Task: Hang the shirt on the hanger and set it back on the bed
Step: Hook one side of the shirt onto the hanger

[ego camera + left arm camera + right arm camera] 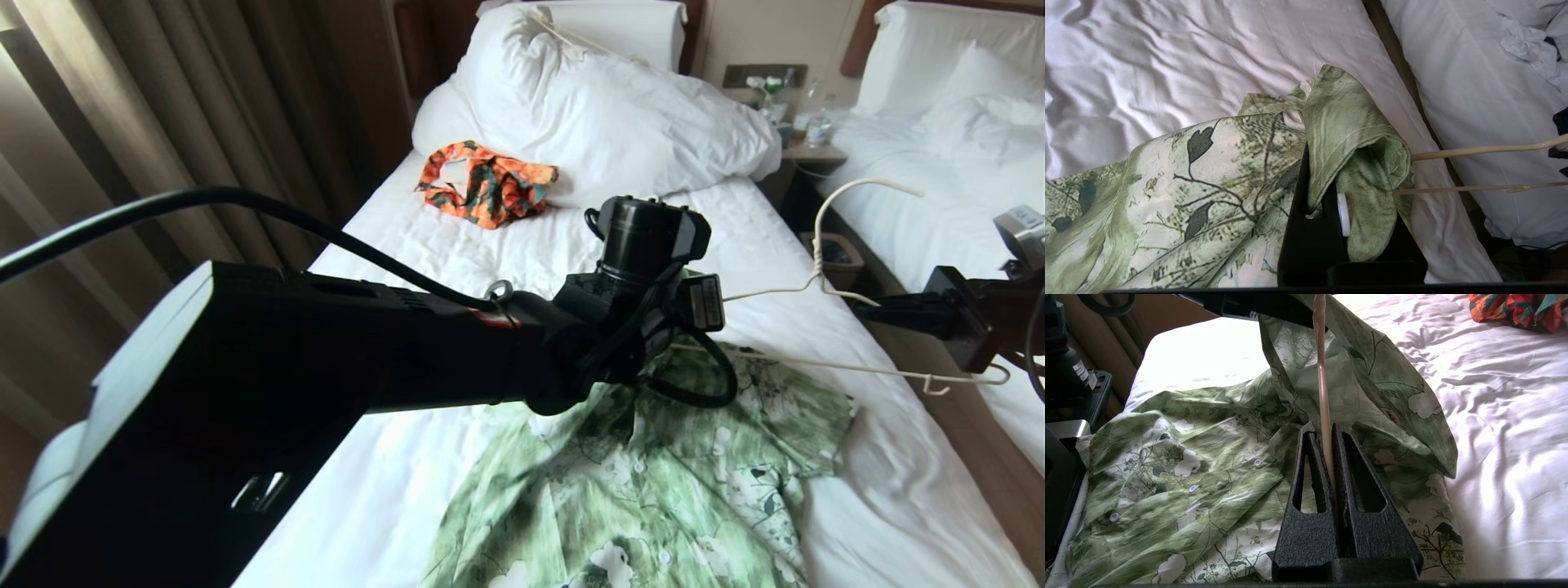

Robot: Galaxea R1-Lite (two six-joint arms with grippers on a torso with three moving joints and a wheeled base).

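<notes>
Next, I pull the collar (1359,122) toward my right gripper with my left gripper, because the hanger is only partway in the shirt, with its neck (816,269) short of the collar.
The green flowered shirt (653,490) lies spread on the bed's white sheet (392,474), its collar end lifted. My left arm (326,351) reaches across above it. In the left wrist view my left gripper (1323,183) is shut on a fold of the shirt (1208,175) next to a white button. The cream hanger (820,245) hangs in the air at the right, with my right gripper (865,304) shut on one of its arms. The hanger's other end goes into the lifted shirt (1188,477). The right wrist view has the right gripper (1325,428) clamped on the hanger rod (1322,375).
An orange patterned garment (486,184) lies further up the bed below the bunched duvet (604,106). A second bed (939,163) stands to the right across a narrow floor gap with a bin (833,253). A nightstand with bottles (804,122) is behind. Curtains (122,122) hang at left.
</notes>
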